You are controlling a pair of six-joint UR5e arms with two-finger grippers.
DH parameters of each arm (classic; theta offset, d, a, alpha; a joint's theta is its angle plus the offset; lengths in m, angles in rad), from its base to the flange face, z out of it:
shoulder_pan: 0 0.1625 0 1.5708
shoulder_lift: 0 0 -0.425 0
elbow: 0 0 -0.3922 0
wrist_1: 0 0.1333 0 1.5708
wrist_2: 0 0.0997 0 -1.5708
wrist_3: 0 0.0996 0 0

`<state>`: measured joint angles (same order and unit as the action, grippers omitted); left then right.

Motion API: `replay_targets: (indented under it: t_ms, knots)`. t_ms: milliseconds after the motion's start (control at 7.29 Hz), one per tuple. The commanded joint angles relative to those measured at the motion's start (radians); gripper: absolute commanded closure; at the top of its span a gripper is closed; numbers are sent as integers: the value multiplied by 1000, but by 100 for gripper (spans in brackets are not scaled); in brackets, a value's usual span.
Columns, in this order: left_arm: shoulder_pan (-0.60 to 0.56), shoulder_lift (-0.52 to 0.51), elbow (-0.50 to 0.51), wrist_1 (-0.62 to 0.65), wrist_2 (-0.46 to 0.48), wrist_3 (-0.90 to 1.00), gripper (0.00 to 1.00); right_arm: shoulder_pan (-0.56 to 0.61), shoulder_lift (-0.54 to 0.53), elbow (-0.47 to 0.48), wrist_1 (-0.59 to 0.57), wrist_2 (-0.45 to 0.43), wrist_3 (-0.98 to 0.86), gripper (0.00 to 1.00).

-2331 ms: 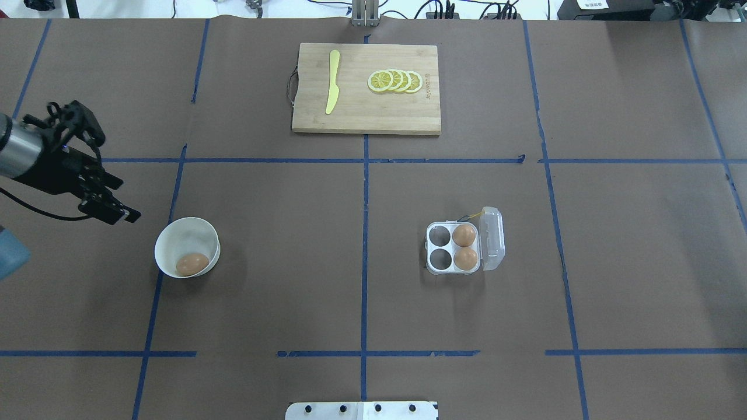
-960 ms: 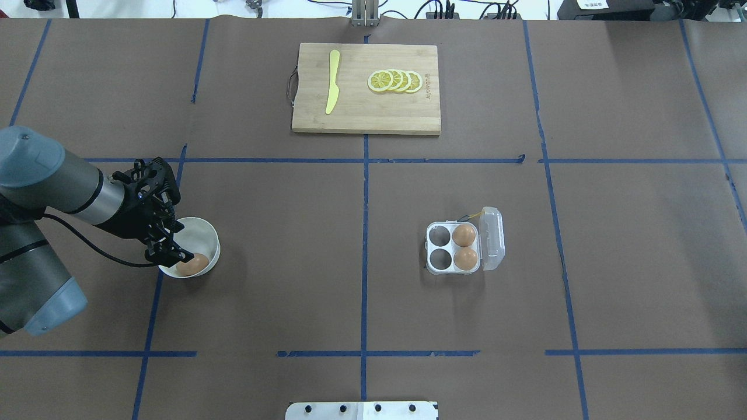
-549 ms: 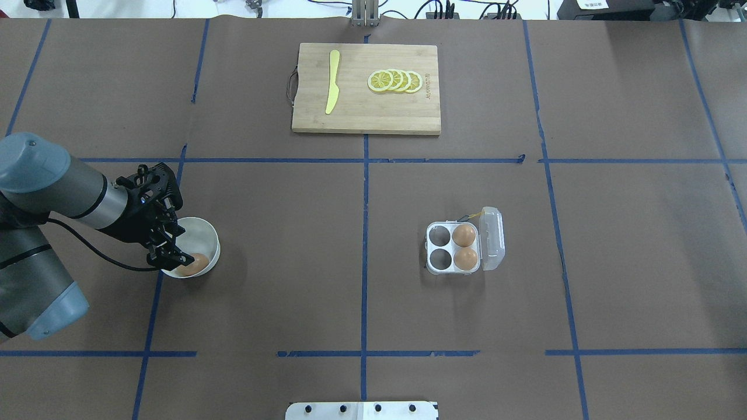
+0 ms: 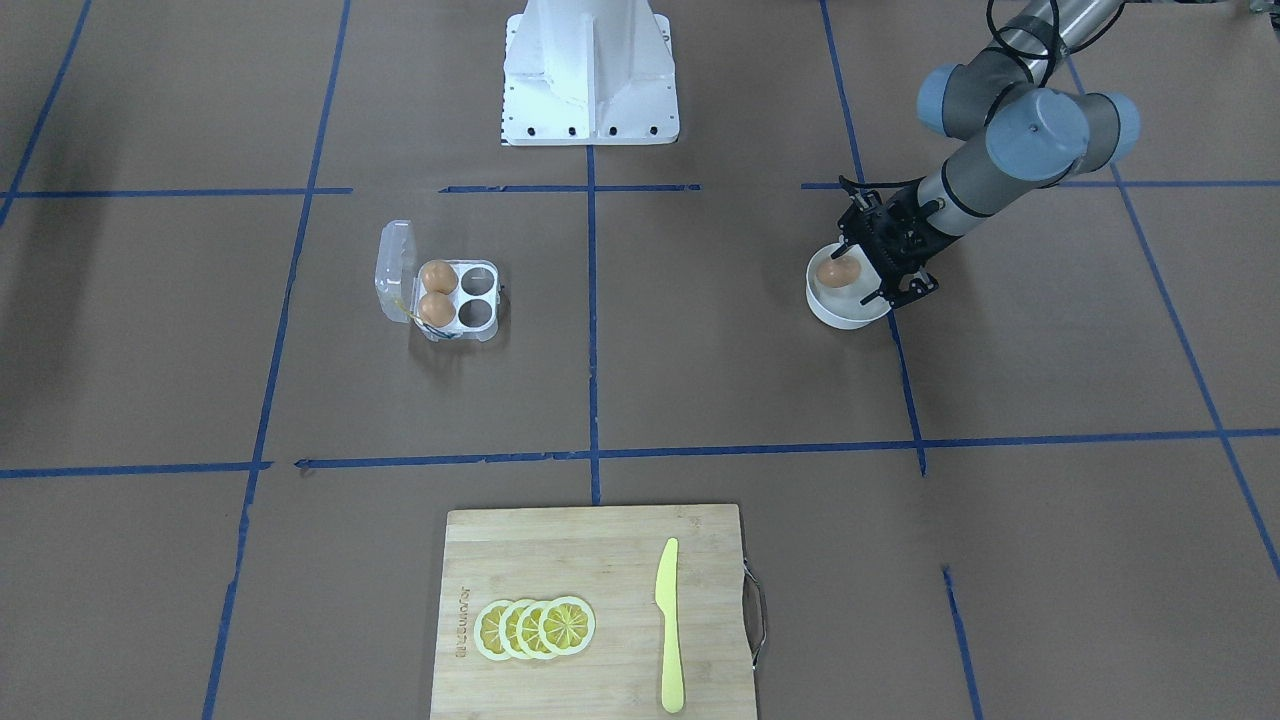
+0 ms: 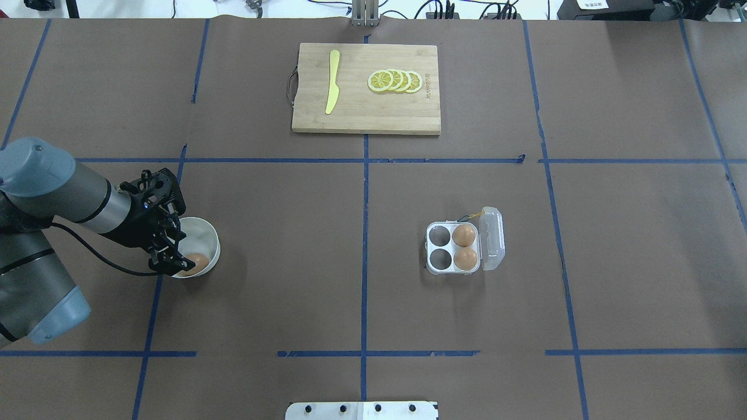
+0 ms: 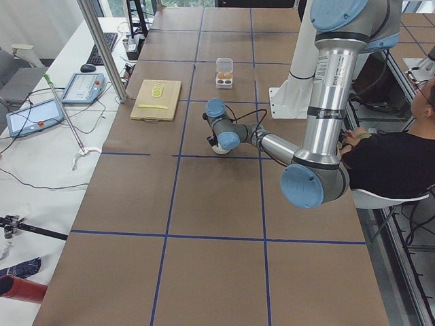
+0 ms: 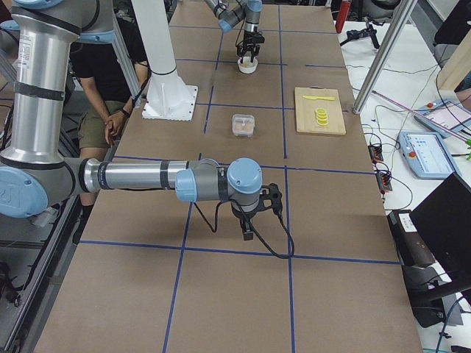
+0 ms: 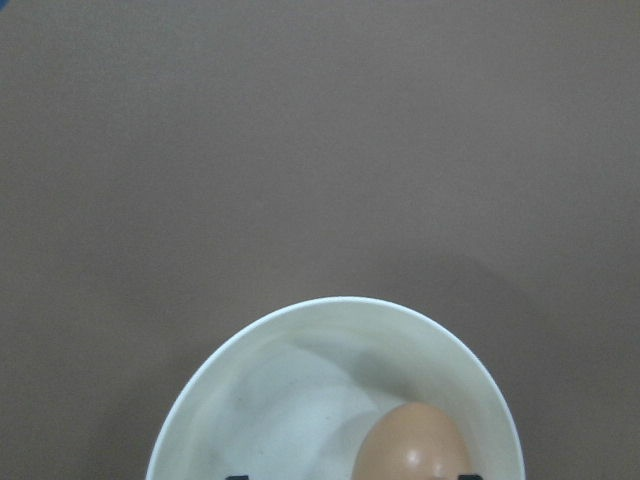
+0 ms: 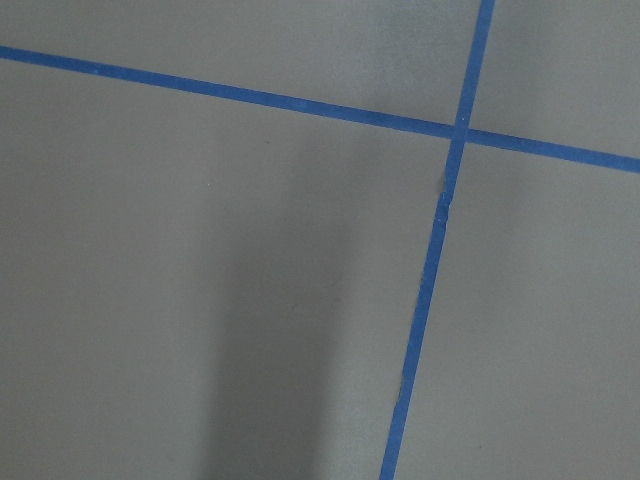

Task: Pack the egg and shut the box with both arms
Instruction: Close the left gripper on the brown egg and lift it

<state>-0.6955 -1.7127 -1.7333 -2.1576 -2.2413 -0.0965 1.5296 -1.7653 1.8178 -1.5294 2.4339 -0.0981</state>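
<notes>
The orange-brown egg should sink partway in with its top showing when I lower it, because the packed eggs stick up from their round cells.
An orange-brown egg lies in a white bowl at the left of the table; it also shows in the left wrist view. My left gripper is open and reaches down into the bowl at the egg, with nothing held. The clear box stands right of centre, lid open to its right. Two eggs fill its right cells; the two left cells are empty. My right gripper shows in the exterior right view, open and empty above the table.
A wooden cutting board with lemon slices and a yellow knife lies at the far centre. The white pedestal stands at the robot's edge. A seated person is beside the table.
My left arm came in from the left and brought its gripper down into the bowl next to the egg. In the last half second it shifted only slightly. The box has not moved.
</notes>
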Motion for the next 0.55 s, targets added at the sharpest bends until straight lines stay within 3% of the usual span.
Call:
replay_targets:
  t_ms: [0,411]
  knots:
    - [16,-1,0,5,2,0,25,0,0,0,0,1,0,0]
    - [24,-2,3,27,29,0,26,0,1,-2,0,1,0,0]
